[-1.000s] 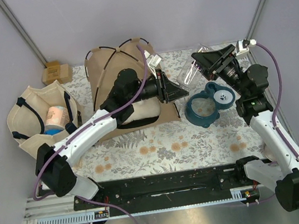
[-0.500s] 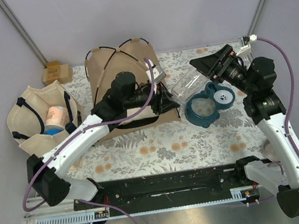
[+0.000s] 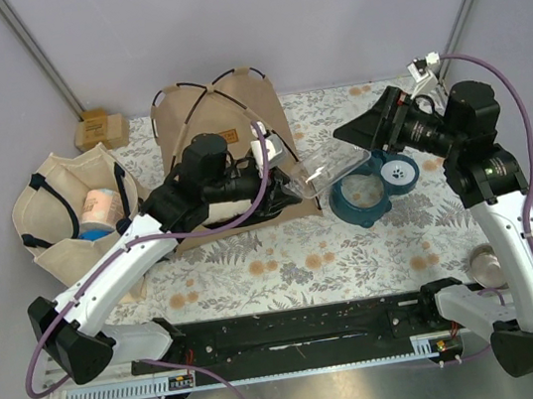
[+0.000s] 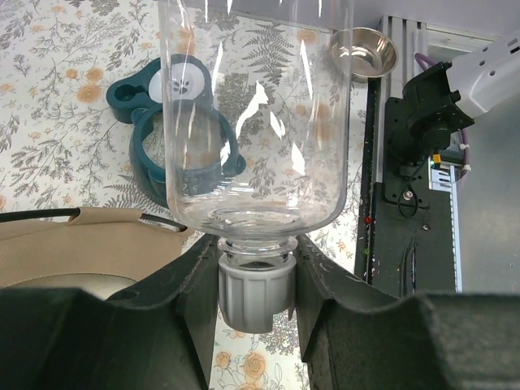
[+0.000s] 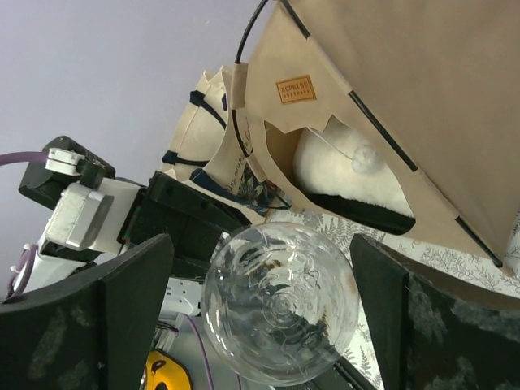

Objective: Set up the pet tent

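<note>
The clear bottle's cap (image 4: 257,297) is covered by my left gripper, and that end of the bottle is meant for the teal stand's small ring. So next my right gripper grabs the bottle's base (image 5: 280,303) first.
The pet tent (image 3: 219,116) stands at the back left, tan with black trim and dark crossing poles. The right wrist view shows the tent (image 5: 406,73), its brown label patch (image 5: 295,88), white pompom (image 5: 366,161) and a cream pillow (image 5: 333,175) inside. My left gripper (image 3: 289,184) is shut on the grey cap (image 4: 255,292) of a clear bottle (image 4: 256,122) and holds it level in front of the tent. My right gripper (image 3: 362,135) is open. Its fingers stand either side of the bottle's base (image 5: 280,313), apart from it.
A beige tote bag (image 3: 57,206) with a blue-and-white can sits at the left. A teal double bowl stand (image 3: 370,189) lies right of the tent. A steel bowl (image 3: 485,267) sits near the right arm's base. A cardboard box (image 3: 101,131) is at the back left.
My left gripper has drawn back left and nearer, carrying the bottle with it. My right arm has shifted right and turned its open fingers toward the bottle's base.
</note>
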You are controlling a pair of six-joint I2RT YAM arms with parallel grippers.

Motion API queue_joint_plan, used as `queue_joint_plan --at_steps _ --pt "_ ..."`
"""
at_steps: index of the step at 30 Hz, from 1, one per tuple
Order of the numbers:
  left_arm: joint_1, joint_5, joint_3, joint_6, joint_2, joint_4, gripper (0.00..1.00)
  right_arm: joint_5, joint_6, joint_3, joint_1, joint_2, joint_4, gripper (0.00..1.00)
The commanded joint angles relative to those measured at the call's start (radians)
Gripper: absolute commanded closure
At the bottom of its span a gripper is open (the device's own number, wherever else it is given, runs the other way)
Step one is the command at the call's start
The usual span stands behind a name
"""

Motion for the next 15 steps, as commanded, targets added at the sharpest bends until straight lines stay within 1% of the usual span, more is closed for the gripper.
queue_joint_plan --at_steps 1,3,6,8,9,10,12,13,15 --pt "0.014 -0.013 0.028 0.014 -0.007 0.055 1.0 -0.107 -0.082 0.022 0.005 -0.002 -0.102 0.0" --pt "0.023 -0.01 0.028 0.008 -0.01 0.064 1.0 -0.112 -0.096 0.021 0.005 0.004 -0.122 0.0" --pt "0.034 -0.009 0.024 0.004 -0.016 0.073 1.0 -0.107 -0.099 0.01 0.005 0.007 -0.134 0.07" --pt "0.039 -0.003 0.02 0.001 -0.016 0.073 1.0 -0.098 -0.093 0.018 0.006 0.01 -0.136 0.23" --pt "0.04 0.0 0.019 -0.002 -0.018 0.078 1.0 -0.085 -0.087 0.019 0.005 0.009 -0.131 0.28" --pt "0.043 0.003 0.014 -0.004 -0.016 0.078 1.0 -0.074 -0.085 0.021 0.005 0.006 -0.122 0.31" --pt "0.043 0.016 0.013 -0.004 -0.018 0.076 1.0 -0.039 -0.083 0.027 0.005 0.001 -0.111 0.31" --pt "0.045 0.025 0.013 -0.001 -0.018 0.076 1.0 -0.026 -0.087 0.029 0.005 0.002 -0.113 0.29" --pt "0.043 0.045 0.011 -0.001 -0.018 0.08 1.0 -0.026 -0.082 0.033 0.005 0.013 -0.105 0.15"
